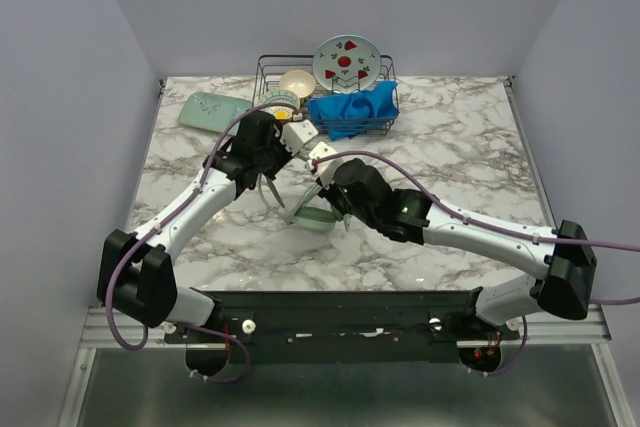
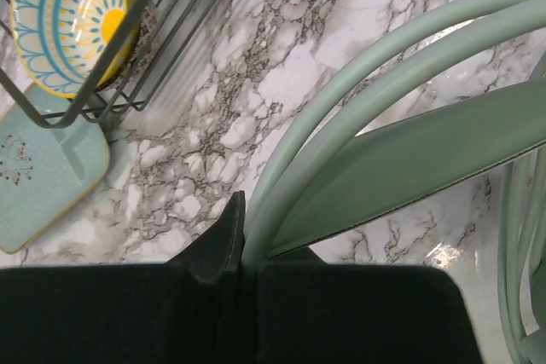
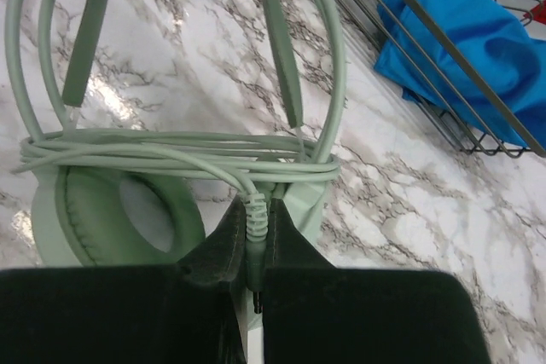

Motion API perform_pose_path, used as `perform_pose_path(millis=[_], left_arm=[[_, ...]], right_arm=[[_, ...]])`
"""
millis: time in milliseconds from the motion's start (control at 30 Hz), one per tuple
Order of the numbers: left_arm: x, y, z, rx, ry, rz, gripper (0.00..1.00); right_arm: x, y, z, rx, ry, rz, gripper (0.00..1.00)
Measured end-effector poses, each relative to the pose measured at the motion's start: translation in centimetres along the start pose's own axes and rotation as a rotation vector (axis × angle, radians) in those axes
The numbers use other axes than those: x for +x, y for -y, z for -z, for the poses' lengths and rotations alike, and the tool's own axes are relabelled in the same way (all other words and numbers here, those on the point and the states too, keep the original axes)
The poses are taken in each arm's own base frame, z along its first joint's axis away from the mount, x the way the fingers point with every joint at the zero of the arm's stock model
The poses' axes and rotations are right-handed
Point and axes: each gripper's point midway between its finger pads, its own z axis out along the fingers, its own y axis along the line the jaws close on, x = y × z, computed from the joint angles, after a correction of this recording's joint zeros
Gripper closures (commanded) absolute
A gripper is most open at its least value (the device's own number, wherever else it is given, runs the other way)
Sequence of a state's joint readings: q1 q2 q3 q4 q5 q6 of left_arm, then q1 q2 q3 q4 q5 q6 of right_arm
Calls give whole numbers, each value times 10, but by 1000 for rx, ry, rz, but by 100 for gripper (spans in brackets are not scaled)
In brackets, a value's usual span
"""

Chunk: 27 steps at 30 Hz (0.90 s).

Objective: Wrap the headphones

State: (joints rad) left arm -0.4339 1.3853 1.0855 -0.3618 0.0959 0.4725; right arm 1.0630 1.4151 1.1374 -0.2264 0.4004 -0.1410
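Note:
The cable looped (image 3: 175, 156) around the headphones has its plug in my right gripper, so my left gripper should keep moving the headphones' headband down to the marble (image 1: 296, 244) and let go.
The pale mint-green headphones (image 1: 312, 214) are held up above the middle of the marble table between both arms. My left gripper (image 2: 246, 245) is shut on the slim headband (image 2: 358, 83), which arches up and to the right. My right gripper (image 3: 258, 236) is shut on the cable's plug (image 3: 258, 217). The thin cable (image 3: 171, 153) is looped several times around the headphones just above an ear cup (image 3: 115, 219). In the top view the left gripper (image 1: 268, 190) and the right gripper (image 1: 325, 195) sit close on either side of the headphones.
A wire rack (image 1: 272, 75) at the back holds a patterned plate (image 1: 346, 63), a bowl (image 1: 296, 82) and a blue cloth (image 1: 352, 110). A flat mint-green tray (image 1: 213, 110) lies left of it, also in the left wrist view (image 2: 38, 176).

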Motion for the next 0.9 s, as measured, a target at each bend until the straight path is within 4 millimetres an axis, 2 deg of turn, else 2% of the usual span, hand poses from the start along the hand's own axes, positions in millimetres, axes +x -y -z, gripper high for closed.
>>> perform_pose_path(millis=[233, 333, 567, 667, 700, 800, 867, 900], left_arm=[[22, 15, -18, 65, -73, -1, 100], [37, 21, -29, 89, -125, 1, 100], [90, 44, -46, 156, -253, 20, 99], [94, 45, -48, 157, -253, 28, 87], [94, 43, -50, 154, -248, 33, 80], [99, 40, -57, 158, -245, 54, 69], [107, 42, -60, 175, -262, 81, 66], [111, 44, -62, 187, -267, 99, 61]], right_arm=[[20, 14, -7, 89, -76, 79, 99], [34, 9, -18, 86, -121, 107, 99], [77, -11, -48, 21, -240, 113, 99], [90, -7, -56, 20, -277, 100, 99], [91, -6, -56, 19, -279, 97, 99], [93, -2, -59, 21, -284, 88, 99], [96, 0, -61, 25, -290, 89, 99], [97, 1, -63, 26, -294, 89, 99]])
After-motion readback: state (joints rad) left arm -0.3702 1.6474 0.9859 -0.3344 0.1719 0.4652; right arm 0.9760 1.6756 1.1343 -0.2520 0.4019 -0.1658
